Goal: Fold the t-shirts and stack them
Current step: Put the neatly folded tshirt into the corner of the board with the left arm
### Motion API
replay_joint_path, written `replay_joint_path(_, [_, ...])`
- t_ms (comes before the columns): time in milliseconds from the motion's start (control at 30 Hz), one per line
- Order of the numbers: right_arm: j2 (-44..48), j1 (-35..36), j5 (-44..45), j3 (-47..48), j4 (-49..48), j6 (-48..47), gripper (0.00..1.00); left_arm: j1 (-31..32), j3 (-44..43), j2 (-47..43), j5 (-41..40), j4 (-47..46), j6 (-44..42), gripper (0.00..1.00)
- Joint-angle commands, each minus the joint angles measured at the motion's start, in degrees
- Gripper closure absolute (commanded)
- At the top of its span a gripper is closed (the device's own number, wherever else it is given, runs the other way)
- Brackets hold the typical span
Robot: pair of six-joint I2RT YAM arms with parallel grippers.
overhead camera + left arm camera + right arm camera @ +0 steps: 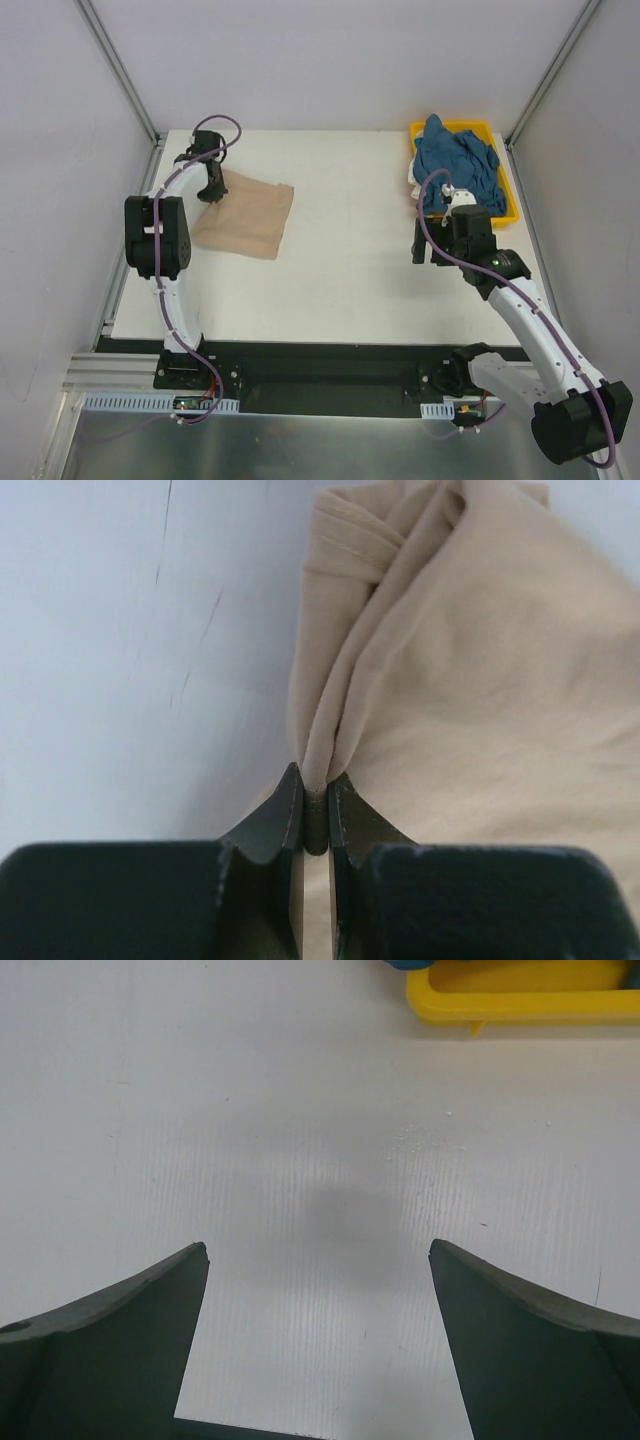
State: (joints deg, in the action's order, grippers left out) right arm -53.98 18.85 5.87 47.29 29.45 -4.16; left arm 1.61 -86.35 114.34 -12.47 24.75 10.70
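Observation:
The folded tan-beige t-shirt (250, 218) is lying flat and the table's back corner (177, 141) is clear, so my left gripper should go on sliding the t-shirt until it gets there.
The tan-beige t-shirt (250, 215) lies folded at the table's back left. My left gripper (212, 190) is shut on a pinched ridge of its cloth at the shirt's back left corner; the left wrist view shows the fold of tan t-shirt (480, 670) held between the fingertips (283, 805). The teal-blue t-shirt (458, 165) lies crumpled in the yellow tray (507, 210) at the back right. My right gripper (427, 248) is open and empty just in front of the tray, over bare table; its wrist view shows the gripper (318, 1250) and the tray's edge (520, 1005).
The white table (350, 270) has grey walls at the back and both sides, with metal frame posts at the back corners. A black rail with the arm bases runs along the near edge.

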Motion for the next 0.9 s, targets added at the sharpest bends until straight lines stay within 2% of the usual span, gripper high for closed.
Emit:
replay_joint_path(0, [0.1, -0.7, 2.2, 1.6, 0.1, -0.9, 0.03, -0.1, -13.6, 8.1, -0.7, 3.0, 3.2, 1.0])
replay_joint_path(200, [2.5, -0.7, 5.5, 1.2, -0.6, -1.4, 0.03, -1.3, -33.1, 19.3, -7.9, 9.5, 6.1, 1.0])
replay_joint_path(400, [4.5, -0.9, 9.3, 0.9, -1.9, -1.2, 0.03, -4.1, -44.9, 26.0, -10.1, 10.3, 3.9, 1.0])
replay_joint_path(500, [5.0, -1.0, 10.7, 0.7, -2.2, -1.3, 0.04, -4.9, -48.2, 27.9, -13.5, 10.3, 2.5, 1.0])
replay_joint_path(867, [2.5, -1.0, 13.0, 1.0, -2.1, -1.3, 0.04, -10.3, -52.6, 29.3, -10.9, 6.5, -0.3, 1.0])
